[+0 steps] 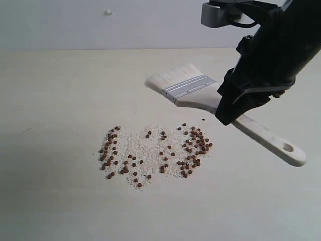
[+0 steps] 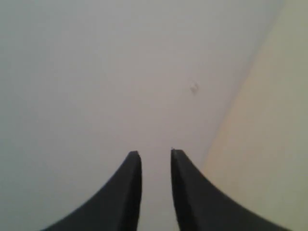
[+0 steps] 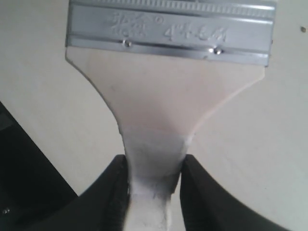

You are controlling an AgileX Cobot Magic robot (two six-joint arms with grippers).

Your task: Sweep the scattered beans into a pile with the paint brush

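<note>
My left gripper should take the paint brush (image 1: pixel 199 97) beside its ferrule, because my right gripper is holding it while beans lie on my left gripper's side (image 1: pixel 109 150).
The paint brush (image 1: pixel 186 86) hangs tilted above the table, cream bristles pointing back left, handle end with its hole at the right front. My right gripper (image 1: pixel 226 116) is shut on its pale handle (image 3: pixel 155 178), just behind the silver ferrule (image 3: pixel 168 31). The beans (image 1: pixel 193 145) lie in front of the brush, spread loosely over whitish crumbs (image 1: pixel 140 145), thickest at the left and right ends of the patch. No compact pile shows. My left gripper (image 2: pixel 156 156) is out of the exterior view, its fingers a narrow gap apart with nothing between them.
The pale table (image 1: pixel 50 100) meets a grey wall (image 1: pixel 100 25) at the back. A small white speck (image 1: pixel 108 12) marks the wall. The dark right arm (image 1: pixel 281 45) fills the upper right.
</note>
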